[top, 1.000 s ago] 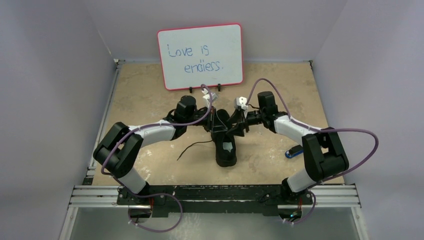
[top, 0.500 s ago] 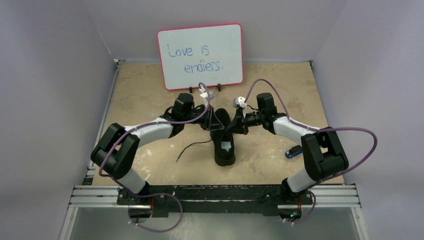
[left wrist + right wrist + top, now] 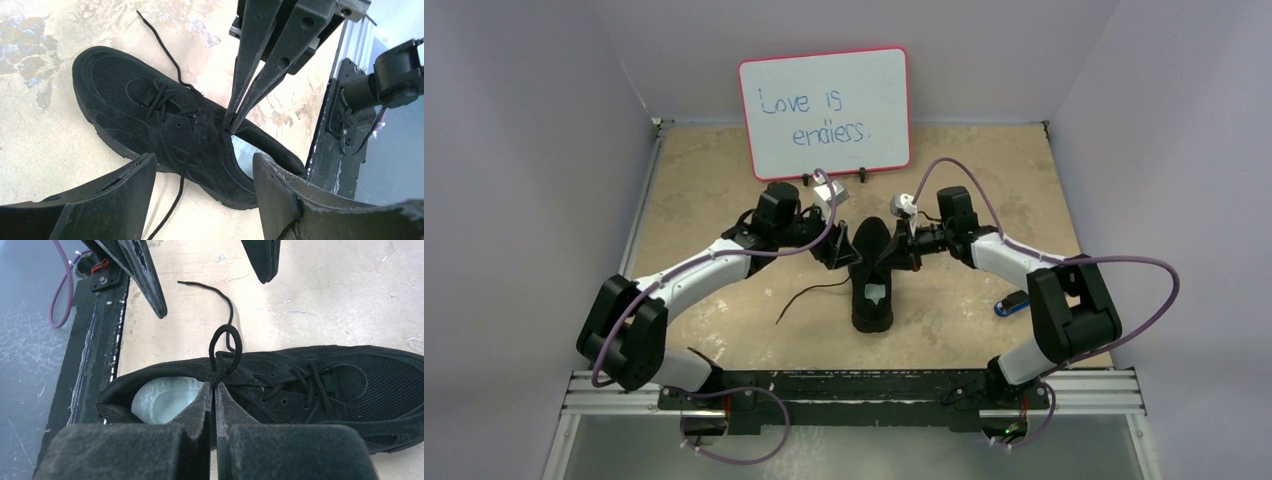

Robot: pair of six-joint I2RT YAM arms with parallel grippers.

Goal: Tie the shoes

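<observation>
My right gripper is pinching the lace loop at its base [image 3: 216, 376], so next my left gripper grabs the loop's free top [image 3: 227, 327] before my right gripper lets go and comes from the shoe's heel.
The black shoe [image 3: 871, 285] lies mid-table with its toe toward the whiteboard; its pale grey inner sole [image 3: 165, 396] shows. My right gripper [image 3: 214, 386] is shut on a small loop of black lace [image 3: 225, 346] at the top of the tongue, and it shows again in the left wrist view [image 3: 230, 123]. At the shoe's left side my left gripper [image 3: 202, 172] stands open, holding nothing, a loose lace [image 3: 172, 202] trailing between its fingers. From above, the left gripper [image 3: 838, 252] and right gripper [image 3: 893, 256] flank the shoe.
A whiteboard [image 3: 824, 110] with writing stands at the back. A small blue-and-black gadget [image 3: 1012, 302] lies to the right, near the right arm's elbow. One free lace end [image 3: 809, 294] trails left of the shoe. The black base rail [image 3: 854, 385] runs along the near edge.
My left gripper has opened, let go of the lace and drawn back to the left. The right gripper has shut on the lace loop at the tongue.
</observation>
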